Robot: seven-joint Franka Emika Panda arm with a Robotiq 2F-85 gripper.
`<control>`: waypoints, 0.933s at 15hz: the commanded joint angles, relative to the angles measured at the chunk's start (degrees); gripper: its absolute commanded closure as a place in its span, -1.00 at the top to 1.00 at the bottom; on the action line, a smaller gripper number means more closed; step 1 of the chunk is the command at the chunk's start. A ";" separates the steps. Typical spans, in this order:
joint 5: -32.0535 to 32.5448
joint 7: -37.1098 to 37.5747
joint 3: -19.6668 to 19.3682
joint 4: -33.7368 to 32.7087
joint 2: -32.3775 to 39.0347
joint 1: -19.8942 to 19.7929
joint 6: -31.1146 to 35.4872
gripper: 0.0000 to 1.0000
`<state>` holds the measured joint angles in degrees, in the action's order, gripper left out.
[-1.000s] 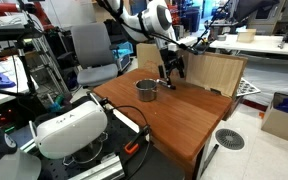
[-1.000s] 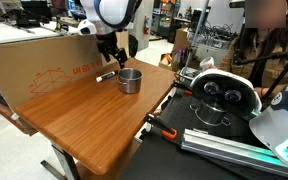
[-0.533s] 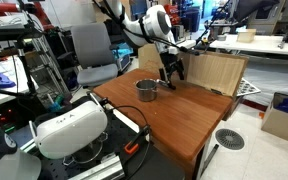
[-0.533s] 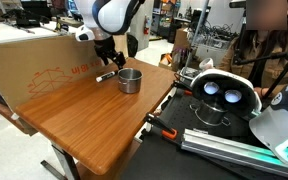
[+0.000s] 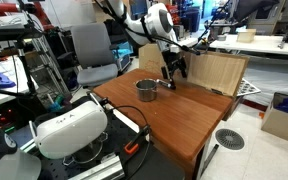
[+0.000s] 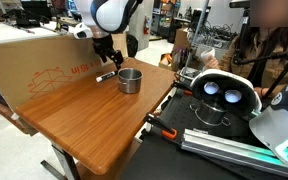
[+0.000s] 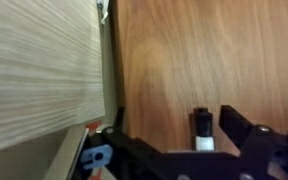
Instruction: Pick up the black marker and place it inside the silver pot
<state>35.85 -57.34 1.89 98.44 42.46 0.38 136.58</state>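
The black marker [image 7: 202,126] is close to the finger of my gripper on the silver pot's side, so I need to move over toward the pot [image 6: 130,79] before I go down and close.
The black marker [image 6: 105,75] lies on the wooden table [image 6: 84,120], next to the silver pot [image 6: 130,80] and close to the cardboard box. My gripper [image 6: 108,58] hangs just above the marker, open and empty. In the wrist view the marker [image 7: 201,128] shows a black cap and a white band. It lies between my open fingers [image 7: 176,132], nearer the right-hand one. In an exterior view the pot [image 5: 147,90] stands left of the gripper [image 5: 172,72], and the marker shows between them.
A large cardboard box [image 6: 44,65] stands along the table's far edge, right beside the marker; it also shows in the wrist view [image 7: 34,80]. A white headset-like device [image 6: 224,95] and clamps lie off the table's edge. An office chair [image 5: 92,50] stands behind the table.
The gripper has shifted only slightly over the marker. The marker and the pot have not moved.
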 commanded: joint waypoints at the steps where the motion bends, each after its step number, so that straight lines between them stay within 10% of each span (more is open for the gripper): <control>1: 0.60 2.97 -0.84 1.96 -2.65 0.67 2.41 1.00; 14: 1.51 5.49 -0.64 12.04 -9.59 0.82 1.68 1.00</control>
<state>35.91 -53.02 1.88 108.90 33.50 0.40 138.29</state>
